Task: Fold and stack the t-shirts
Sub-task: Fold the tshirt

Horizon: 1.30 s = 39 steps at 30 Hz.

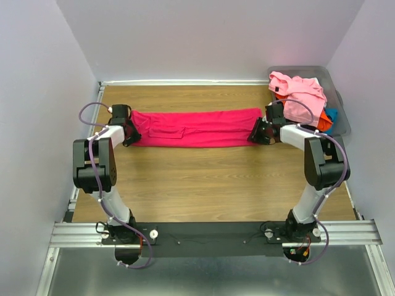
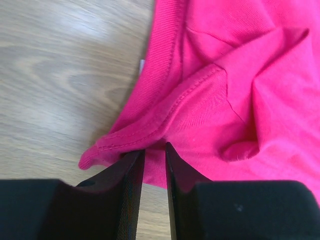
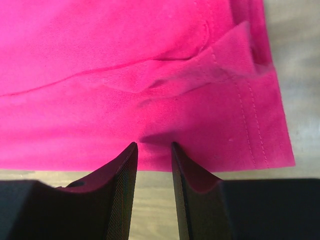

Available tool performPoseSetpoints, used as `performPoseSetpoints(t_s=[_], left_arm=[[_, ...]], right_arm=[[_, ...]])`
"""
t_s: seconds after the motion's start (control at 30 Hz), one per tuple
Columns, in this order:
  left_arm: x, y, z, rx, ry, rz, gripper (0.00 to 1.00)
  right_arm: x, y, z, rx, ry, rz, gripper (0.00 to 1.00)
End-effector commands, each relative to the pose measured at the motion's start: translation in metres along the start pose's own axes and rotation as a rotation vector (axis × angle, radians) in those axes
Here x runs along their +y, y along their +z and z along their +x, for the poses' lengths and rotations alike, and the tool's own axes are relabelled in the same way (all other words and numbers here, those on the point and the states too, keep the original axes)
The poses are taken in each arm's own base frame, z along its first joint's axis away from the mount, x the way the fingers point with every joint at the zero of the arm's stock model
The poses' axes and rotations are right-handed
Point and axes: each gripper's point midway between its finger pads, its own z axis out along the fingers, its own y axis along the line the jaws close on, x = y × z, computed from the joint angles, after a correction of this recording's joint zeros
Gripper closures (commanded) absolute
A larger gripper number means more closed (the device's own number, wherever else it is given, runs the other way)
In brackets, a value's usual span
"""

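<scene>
My right gripper needs to swing the t-shirt's end (image 1: pixel 250 127) beside the bin toward me to turn the t-shirt lengthwise, because the crimson-magenta t-shirt (image 1: pixel 197 128) is lying crosswise in a long strip.
The crimson-magenta t-shirt (image 1: pixel 197 127) lies folded into a long flat strip across the far middle of the table. My left gripper (image 1: pixel 129 134) is at its left end. In the left wrist view, that gripper (image 2: pixel 155 147) is nearly closed, pinching the bunched hem of the shirt (image 2: pixel 240 75). My right gripper (image 1: pixel 258 132) is at the right end. In the right wrist view, this gripper (image 3: pixel 154 146) is part open at the near edge of the shirt (image 3: pixel 125 60), which puckers at the tips. Other t-shirts, light pink (image 1: pixel 299 92), orange (image 1: pixel 324 120) and blue (image 1: pixel 332 114), are heaped in the bin.
The grey plastic bin (image 1: pixel 340 102) stands at the back right corner, just behind my right arm. White walls close in the table on the left, back and right. Bare wood shows in front of the shirt (image 1: pixel 203 179).
</scene>
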Motion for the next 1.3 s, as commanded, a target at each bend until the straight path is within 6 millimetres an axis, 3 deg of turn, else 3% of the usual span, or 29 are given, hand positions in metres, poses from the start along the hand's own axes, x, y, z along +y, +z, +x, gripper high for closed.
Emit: performPoseSetpoints(t_s=[0.0, 0.1, 0.2, 0.3, 0.43, 0.53, 0.7, 0.87, 1.07, 1.27], left_arm=[[0.055, 0.004, 0.029, 0.079, -0.022, -0.172, 0.68], [0.063, 0.001, 0.027, 0.070, -0.033, -0.183, 0.68], [0.051, -0.007, 0.018, 0.048, -0.035, -0.125, 0.66], [0.043, -0.015, 0.008, 0.017, -0.037, -0.095, 0.65], [0.035, -0.032, -0.013, -0.039, -0.028, -0.073, 0.54], [0.030, -0.044, -0.028, -0.080, -0.024, -0.061, 0.50], [0.022, -0.063, -0.046, -0.134, -0.022, -0.042, 0.46], [0.020, -0.080, -0.056, -0.173, -0.011, -0.036, 0.46], [0.021, -0.090, -0.050, -0.182, 0.013, -0.024, 0.46], [0.025, -0.091, -0.041, -0.178, 0.015, -0.026, 0.46]], right_arm=[[-0.046, -0.013, 0.049, 0.143, 0.033, 0.171, 0.59], [-0.044, -0.023, 0.057, 0.174, 0.033, 0.159, 0.58], [-0.026, -0.035, 0.050, 0.169, 0.017, 0.085, 0.58], [-0.005, -0.045, 0.034, 0.143, -0.002, 0.003, 0.57], [0.023, -0.055, -0.004, 0.066, -0.021, -0.078, 0.57], [0.031, -0.050, -0.015, 0.065, -0.026, -0.102, 0.57], [0.029, -0.031, -0.021, 0.079, -0.011, -0.081, 0.61], [0.016, -0.009, -0.023, 0.089, -0.005, -0.020, 0.74], [0.004, 0.013, -0.044, 0.049, 0.008, 0.040, 0.80], [-0.008, 0.020, -0.068, -0.004, 0.021, 0.093, 0.81]])
